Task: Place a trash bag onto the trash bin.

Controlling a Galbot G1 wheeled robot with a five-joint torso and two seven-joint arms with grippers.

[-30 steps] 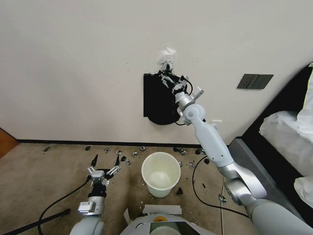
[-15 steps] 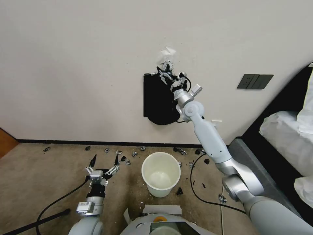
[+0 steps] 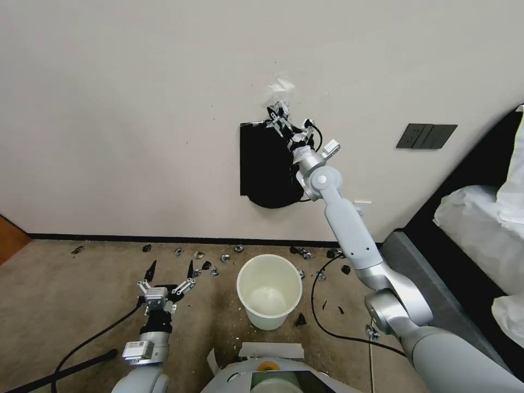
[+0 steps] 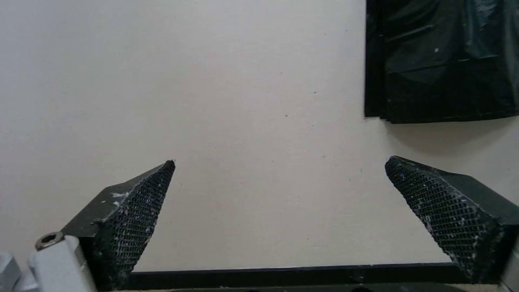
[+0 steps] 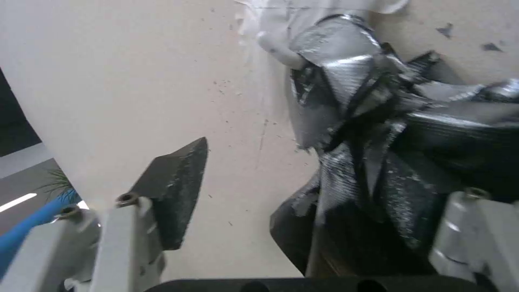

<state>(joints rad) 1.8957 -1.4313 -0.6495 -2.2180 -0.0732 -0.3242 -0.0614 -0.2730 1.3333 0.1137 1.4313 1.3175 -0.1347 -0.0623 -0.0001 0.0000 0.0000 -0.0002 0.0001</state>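
Observation:
I expect a trash bag to tear loose when I pull the film and leave the bundle hanging, because black shreds (image 3: 301, 251) lie along the baseboard under the bundle.
The trash bin (image 3: 270, 319), a round cream-white bucket, stands upright on the carpet below the wall. On the wall above it hangs a flat black bag bundle (image 3: 267, 169) from a white hook (image 3: 279, 106). No single trash bag shows apart from the bundle; it is hidden. My right gripper (image 3: 279, 117) is raised to the bundle's top, open, with crumpled black and silver film (image 5: 378, 154) lying against one side of the right gripper (image 5: 308, 162). My left gripper (image 3: 169, 268) hovers low, left of the bin, open and holding nothing. The left wrist view has the left gripper (image 4: 280, 162) facing the wall, with the bundle (image 4: 443, 61) farther off.
Black shreds and bits of debris (image 3: 218, 256) lie along the baseboard. Cables (image 3: 327, 322) run over the carpet on both sides. A dark socket plate (image 3: 426, 136) sits on the wall. Dark furniture with white bags (image 3: 475, 229) stands at the right.
My right gripper has barely moved, staying near the hook at the bundle's top. The left gripper has drifted slightly left.

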